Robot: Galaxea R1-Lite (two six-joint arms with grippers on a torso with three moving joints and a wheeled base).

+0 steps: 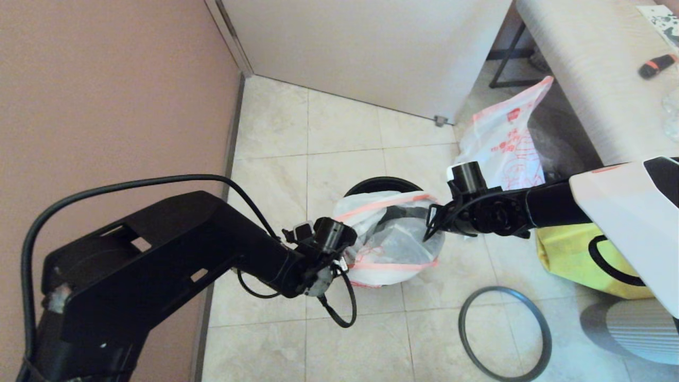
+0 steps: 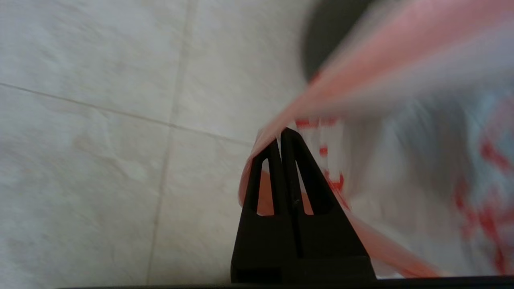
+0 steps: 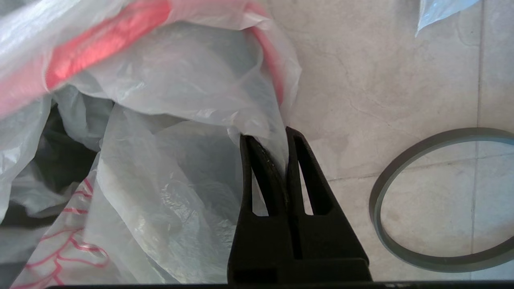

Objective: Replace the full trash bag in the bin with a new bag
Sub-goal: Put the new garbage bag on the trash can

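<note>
My left gripper has the black bin's far edge (image 1: pixel 383 184) to cover, as the new bag's pink rim leaves it bare. It should pull the bag's rim toward the wall and outward over that edge.
The black bin (image 1: pixel 382 184) stands on the tiled floor mid-view. Over its mouth hangs the limp new bag (image 1: pixel 390 241), white, see-through, with a pink rim, stretched between both grippers. My left gripper (image 1: pixel 344 263) (image 2: pixel 279 134) is shut on the bag's pink rim at its near-left side. My right gripper (image 1: pixel 427 235) (image 3: pixel 281 134) is shut on a fold of the new bag (image 3: pixel 180 92) at its right edge. The bin's grey hoop (image 1: pixel 462 323) (image 3: pixel 376 200) lies flat on the floor, near right. The full trash bag (image 1: pixel 501 140) stands behind, to the right of the bin.
A pink wall runs down the left side and a pale door closes the back. A table (image 1: pixel 594 79) stands at the right, with the big yellow bag (image 1: pixel 567 254) on the floor under my right arm. Bare tiles lie in front of the bin.
</note>
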